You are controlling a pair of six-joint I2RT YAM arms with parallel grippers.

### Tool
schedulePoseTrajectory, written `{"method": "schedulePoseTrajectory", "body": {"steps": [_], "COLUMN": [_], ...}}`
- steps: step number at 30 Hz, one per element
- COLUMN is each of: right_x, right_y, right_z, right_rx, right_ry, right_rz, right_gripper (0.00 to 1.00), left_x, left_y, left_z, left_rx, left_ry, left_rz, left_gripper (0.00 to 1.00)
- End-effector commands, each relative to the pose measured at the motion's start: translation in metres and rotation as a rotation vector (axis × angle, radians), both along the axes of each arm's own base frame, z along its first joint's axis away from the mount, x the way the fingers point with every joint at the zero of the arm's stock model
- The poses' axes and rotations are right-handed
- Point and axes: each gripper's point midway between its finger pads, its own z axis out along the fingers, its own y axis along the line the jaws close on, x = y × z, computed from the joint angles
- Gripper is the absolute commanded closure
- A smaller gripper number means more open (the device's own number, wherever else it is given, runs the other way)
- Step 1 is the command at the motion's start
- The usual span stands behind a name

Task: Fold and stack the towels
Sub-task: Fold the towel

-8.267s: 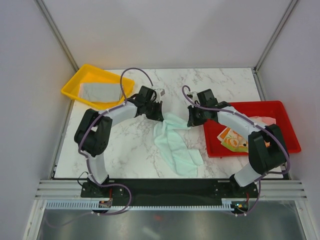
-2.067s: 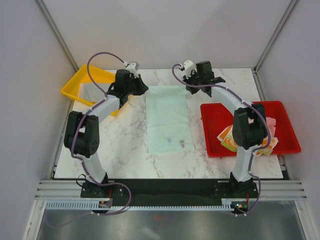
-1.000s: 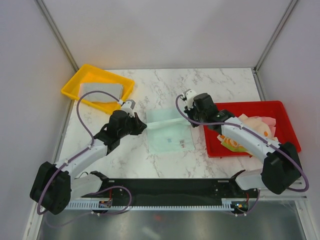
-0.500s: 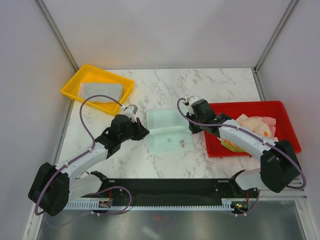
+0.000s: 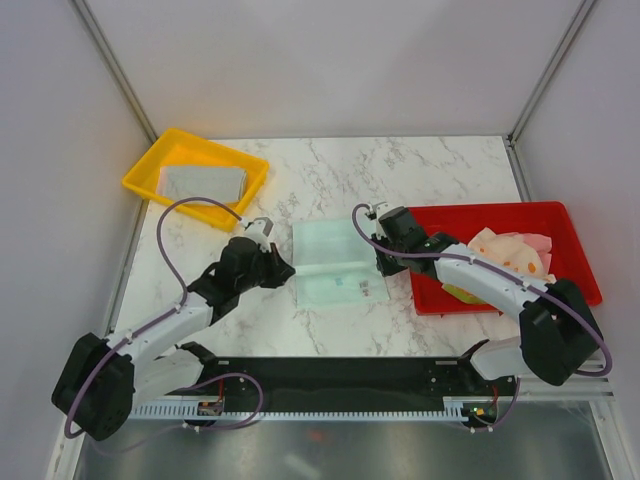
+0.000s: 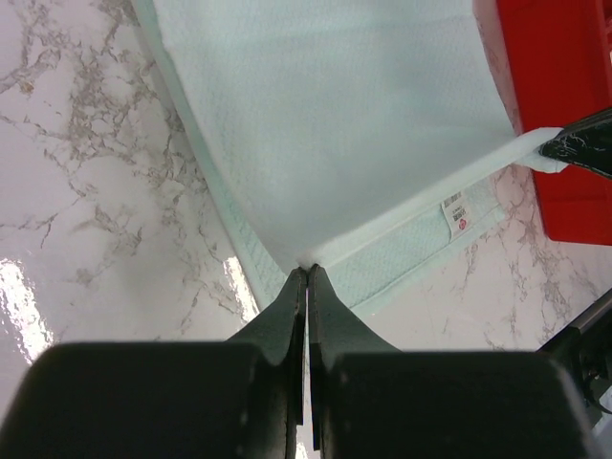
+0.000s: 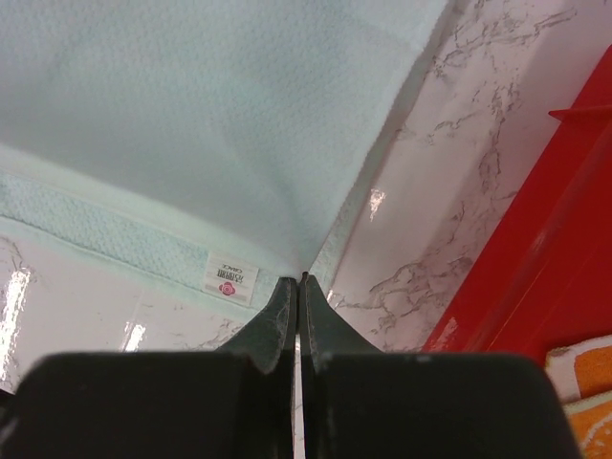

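Note:
Next, my left gripper lowers the top layer's corner [image 6: 304,258], opens and regrips it to align both: a piece of the towel's lower layer [image 6: 226,210] shows beside the top layer.
A mint green towel [image 5: 335,258] lies on the marble table, its far half folded back toward me over the near half. My left gripper [image 5: 291,270] is shut on the left corner of the folded edge [image 6: 306,260]. My right gripper [image 5: 383,265] is shut on the right corner [image 7: 304,275], just above the white label [image 7: 229,279]. The edge between them hangs slightly above the lower layer. A grey towel [image 5: 203,183] lies folded in the yellow tray [image 5: 150,166]. Cream towels with orange shapes and a pale pink one [image 5: 512,250] lie in the red tray [image 5: 440,222].
The red tray's wall [image 7: 535,249] stands close to the right of my right gripper. The yellow tray sits at the back left corner. Bare marble [image 5: 420,175] lies behind the towel. Grey walls enclose the table on three sides.
Both grippers have drawn the towel's far edge toward me, over the near half. The folded edge now sits closer to the towel's near edge.

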Motion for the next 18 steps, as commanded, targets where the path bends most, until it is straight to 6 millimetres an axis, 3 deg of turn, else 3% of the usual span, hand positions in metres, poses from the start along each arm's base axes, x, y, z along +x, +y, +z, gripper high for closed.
{"method": "schedulePoseTrajectory", "body": {"steps": [1,6,10,18], "right_x": [0.007,0.003,-0.005,-0.018], "right_y": [-0.006,-0.008,-0.009,-0.014], "right_z": [0.02,0.031,0.026,0.003], "right_rx": [-0.01,0.0,0.003,-0.02], "right_ry": [-0.047,-0.061,-0.048,0.003], "right_rz": [-0.041,-0.049,-0.058,-0.098], "right_gripper": [1.0,1.0,1.0,1.0], "left_x": [0.01,0.006,-0.003,-0.021], "left_y": [0.009,0.011,0.005,0.003], "left_z": [0.018,0.028,0.028,0.004], "left_rx": [0.006,0.011,-0.016,-0.006], "left_ry": [-0.047,-0.06,-0.056,-0.008], "left_rz": [0.07,0.07,0.043,0.025], "left_gripper": [0.98,0.98,0.98,0.98]}}
